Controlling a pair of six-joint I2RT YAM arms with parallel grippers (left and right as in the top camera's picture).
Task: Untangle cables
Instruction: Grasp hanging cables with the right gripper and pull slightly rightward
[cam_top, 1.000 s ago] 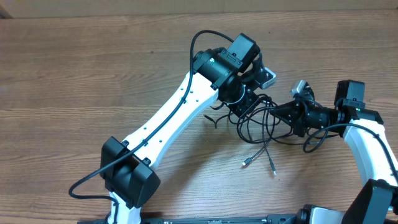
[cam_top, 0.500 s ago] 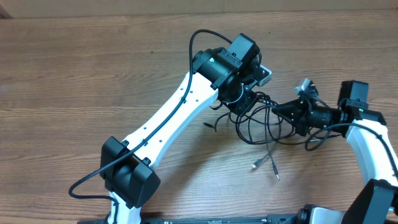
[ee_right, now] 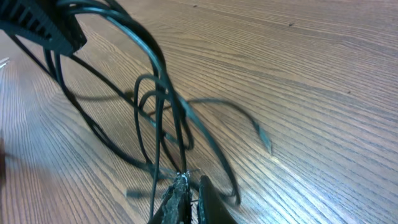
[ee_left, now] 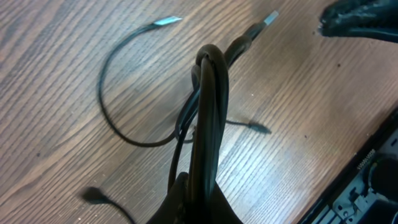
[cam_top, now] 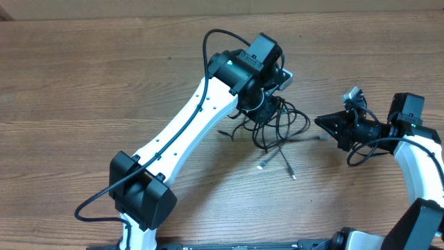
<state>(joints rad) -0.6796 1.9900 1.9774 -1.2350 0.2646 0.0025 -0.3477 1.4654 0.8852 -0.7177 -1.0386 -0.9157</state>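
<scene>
The tight loop (cam_top: 280,125) under my left gripper stops short of my right gripper's fingertips (cam_top: 314,121). Next, I move the bundle nearer so that my right gripper can take it.
The cables (cam_top: 281,128) are thin black wires bunched mid-table, with two loose silver-tipped plug ends (cam_top: 262,167) lying toward the front. My left gripper (cam_top: 267,111) is shut on a bundle of several strands, which rise as a tight loop (ee_left: 211,93) from its fingers (ee_left: 199,196). My right gripper (cam_top: 322,123) is to the right of the bunch. Its jaws (ee_right: 189,186) are shut on nothing. Cable loops (ee_right: 155,81) hang from the left gripper (ee_right: 43,25) and end short of the right one.
The wooden table (cam_top: 104,83) spreads to the left and back. The left arm's white link (cam_top: 187,132) crosses the middle. The right arm's own thicker black cable (cam_top: 361,156) hangs by its wrist. A dark frame edge (ee_left: 373,180) shows at the front.
The grippers have moved apart: the right one to the right, the left one slightly left and back. The bunch and its loose plug ends were dragged left.
</scene>
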